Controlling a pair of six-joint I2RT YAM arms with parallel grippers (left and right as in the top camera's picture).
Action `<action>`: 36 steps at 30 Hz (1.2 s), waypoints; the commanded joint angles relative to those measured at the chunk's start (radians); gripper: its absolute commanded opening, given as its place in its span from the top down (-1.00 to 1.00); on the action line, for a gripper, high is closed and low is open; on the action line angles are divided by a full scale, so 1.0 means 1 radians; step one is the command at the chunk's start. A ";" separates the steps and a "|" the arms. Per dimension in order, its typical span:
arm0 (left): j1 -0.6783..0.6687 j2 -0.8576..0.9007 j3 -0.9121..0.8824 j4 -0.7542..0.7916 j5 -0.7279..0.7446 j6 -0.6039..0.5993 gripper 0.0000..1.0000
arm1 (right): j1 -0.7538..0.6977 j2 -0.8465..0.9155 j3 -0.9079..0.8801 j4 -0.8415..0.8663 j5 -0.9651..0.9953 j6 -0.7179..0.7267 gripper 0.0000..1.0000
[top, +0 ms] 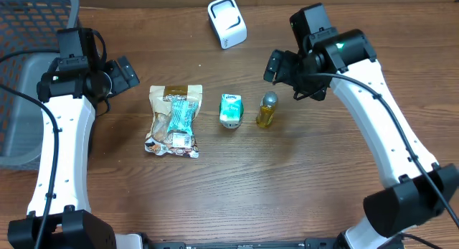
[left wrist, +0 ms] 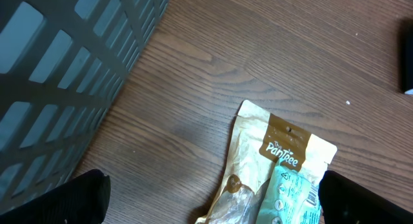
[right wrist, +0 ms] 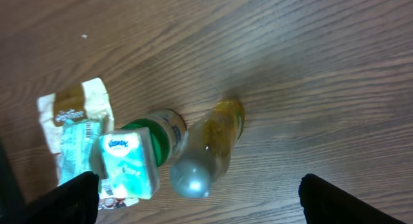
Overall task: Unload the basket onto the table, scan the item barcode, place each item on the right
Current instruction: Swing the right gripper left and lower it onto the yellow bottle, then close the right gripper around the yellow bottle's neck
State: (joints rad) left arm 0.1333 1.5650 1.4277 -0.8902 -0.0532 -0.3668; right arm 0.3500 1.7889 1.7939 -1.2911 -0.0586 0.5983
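The yellow bottle (top: 265, 117) is standing clear of the carton, so the robot's right gripper should go on moving down toward the silver cap (top: 270, 98) before its open fingers are on both sides of the bottle.
Items stand in a row on the wooden table: a tan snack bag (top: 174, 120) with a teal packet on it, a green-lidded jar with a small teal-and-white carton (top: 230, 110) on top, and a yellow bottle (top: 267, 111) with a silver cap. A white scanner (top: 226, 21) stands at the back. My right gripper (top: 283, 78) hangs open just behind and above the bottle (right wrist: 206, 146), with the carton (right wrist: 126, 162) to its left; nothing is between its fingers (right wrist: 352, 201). My left gripper (top: 129, 73) is open above the table left of the snack bag (left wrist: 277, 166), whose packet shows a barcode (left wrist: 312, 195).
A dark grey plastic basket (top: 21, 98) stands at the left edge, close to my left arm, and its slatted wall (left wrist: 58, 69) fills the left wrist view's upper left. Bare wood lies in front of the items.
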 commanded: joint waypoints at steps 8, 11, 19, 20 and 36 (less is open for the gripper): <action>0.010 0.004 0.008 0.004 -0.006 0.003 -0.99 | 0.087 0.113 -0.014 0.020 0.084 0.128 -0.91; 0.010 0.004 0.008 0.004 -0.006 0.004 -0.99 | 0.088 0.144 -0.014 0.013 0.106 0.169 -0.91; 0.010 0.004 0.008 0.004 -0.006 0.004 -0.99 | 0.088 0.228 -0.014 -0.021 0.098 0.169 -0.79; 0.010 0.004 0.008 0.004 -0.006 0.004 -0.99 | 0.088 0.230 -0.014 -0.024 0.098 0.169 -0.72; 0.010 0.004 0.008 0.004 -0.006 0.004 -0.99 | 0.088 0.231 -0.014 -0.030 0.079 0.168 -0.21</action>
State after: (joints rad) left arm 0.1333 1.5650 1.4277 -0.8902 -0.0532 -0.3668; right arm 0.4400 2.0247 1.7782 -1.3212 0.0242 0.7631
